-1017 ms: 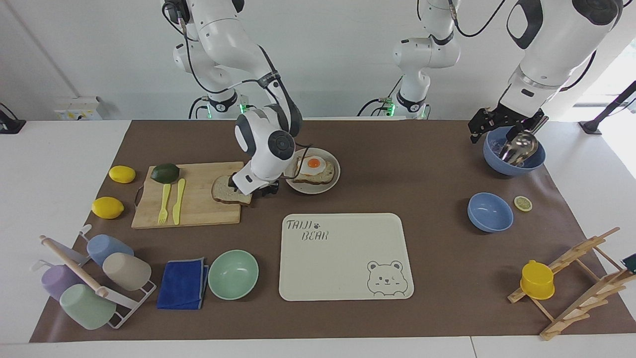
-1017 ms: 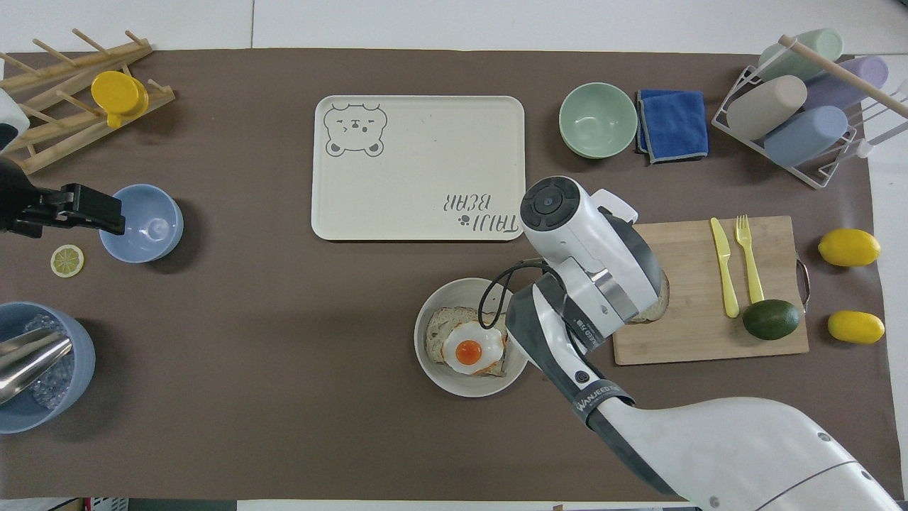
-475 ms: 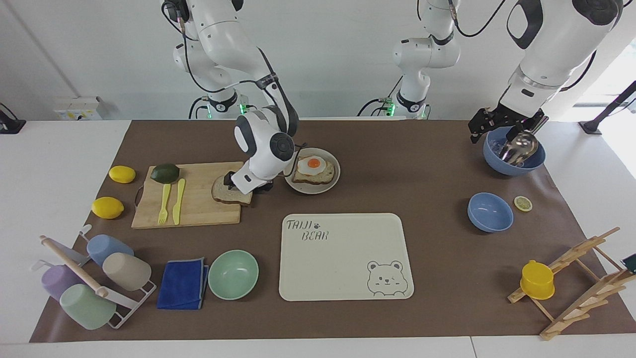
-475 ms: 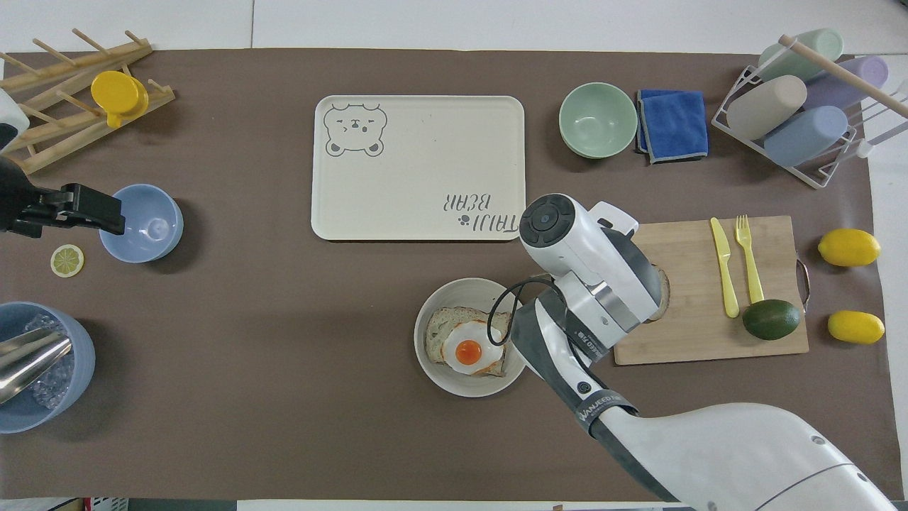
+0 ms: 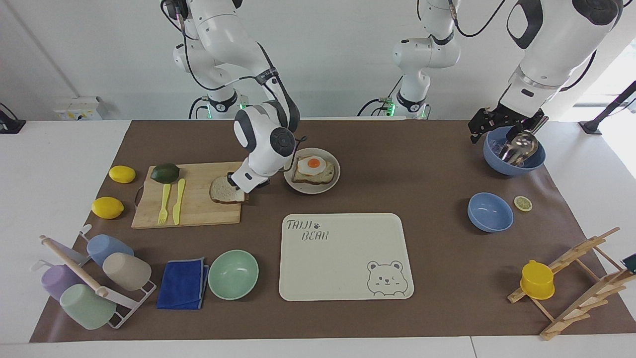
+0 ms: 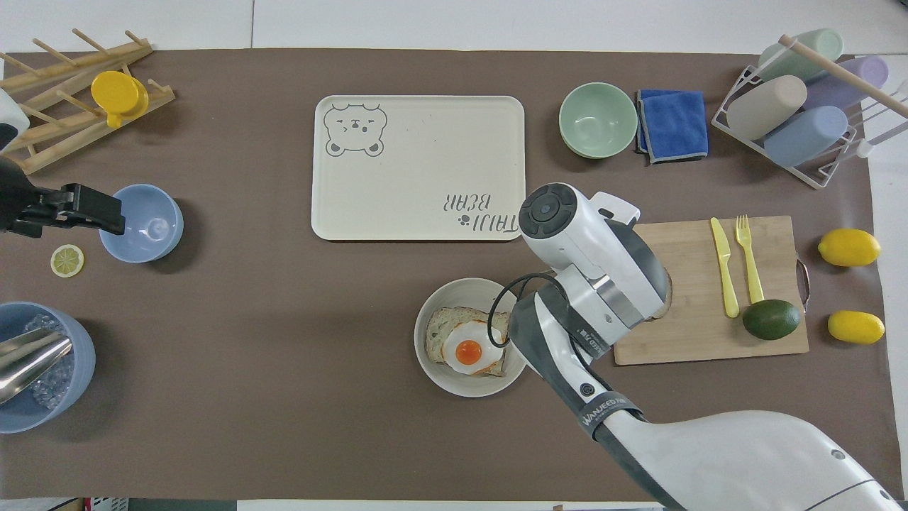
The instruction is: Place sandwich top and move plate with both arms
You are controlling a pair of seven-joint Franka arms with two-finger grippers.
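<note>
I keep carrying the bread slice (image 5: 224, 191) until it covers the fried egg (image 5: 313, 164), because my right gripper has the slice by its edge and the egg is lying open.
The sandwich top (image 5: 224, 190) is a plain bread slice lying on the corner of the wooden cutting board (image 5: 198, 211) nearest the plate. My right gripper (image 5: 242, 188) is shut on the slice's edge that faces the plate. In the overhead view the right hand covers the slice, and only a sliver of it (image 6: 665, 301) shows. The beige plate (image 5: 334, 181) sits beside the board and holds a bread slice topped with a fried egg (image 5: 313, 169). My left gripper (image 5: 489, 127) waits over a small, empty blue bowl.
The bear-print tray (image 5: 343, 268) lies farther from the robots than the plate. A mint bowl (image 5: 233, 274) and a blue cloth (image 5: 183, 283) lie beside it. A yellow fork, a knife and an avocado (image 5: 165, 172) are on the board. A second blue bowl (image 5: 490, 212) stands near the left gripper.
My right gripper has closed on the bread slice's edge, and the slice is still on the board. The left arm has not moved.
</note>
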